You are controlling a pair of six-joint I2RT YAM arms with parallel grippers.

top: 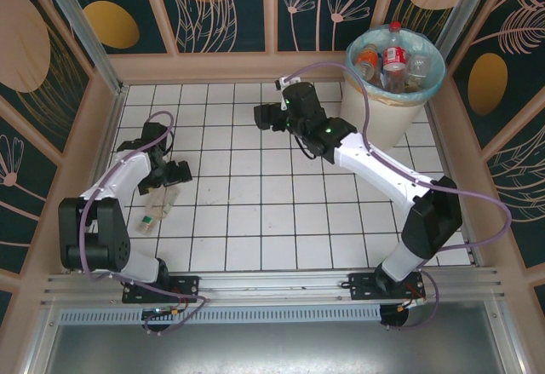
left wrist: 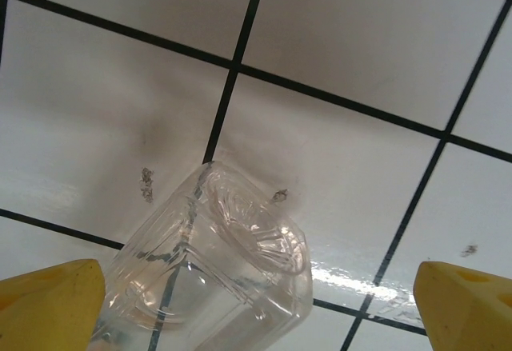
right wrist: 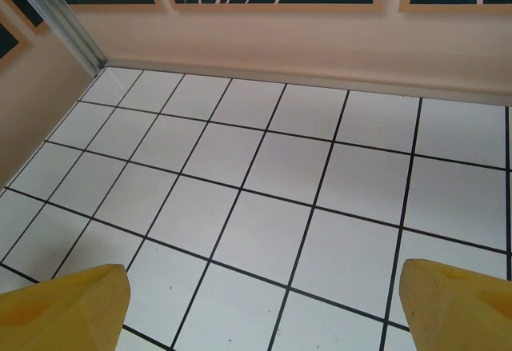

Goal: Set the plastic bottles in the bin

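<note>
I should lift my left gripper clear, turn it and bring it down around the bottle's base end [left wrist: 260, 227], because the bottle's body [left wrist: 188, 283] slants across my left gripper's opening.
A clear plastic bottle [top: 159, 206] lies on the white tiled floor at the left, its neck end toward the near edge. My left gripper [top: 168, 178] hangs open just over its far end. In the left wrist view the bottle's ribbed base [left wrist: 240, 247] sits between the two yellow fingertips [left wrist: 52, 303], nearer the left one, with no contact visible. The bin [top: 434, 71] stands at the far right corner and holds several bottles [top: 393, 54]. My right gripper [top: 262, 118] hovers open over bare tiles [right wrist: 264, 231] left of the bin, with nothing between its fingers.
Low beige walls [top: 230, 66] close in the tiled floor on the far, left and right sides. A metal rail [top: 272, 284] runs along the near edge by the arm bases. The right arm [top: 383, 169] stretches diagonally across the right half.
</note>
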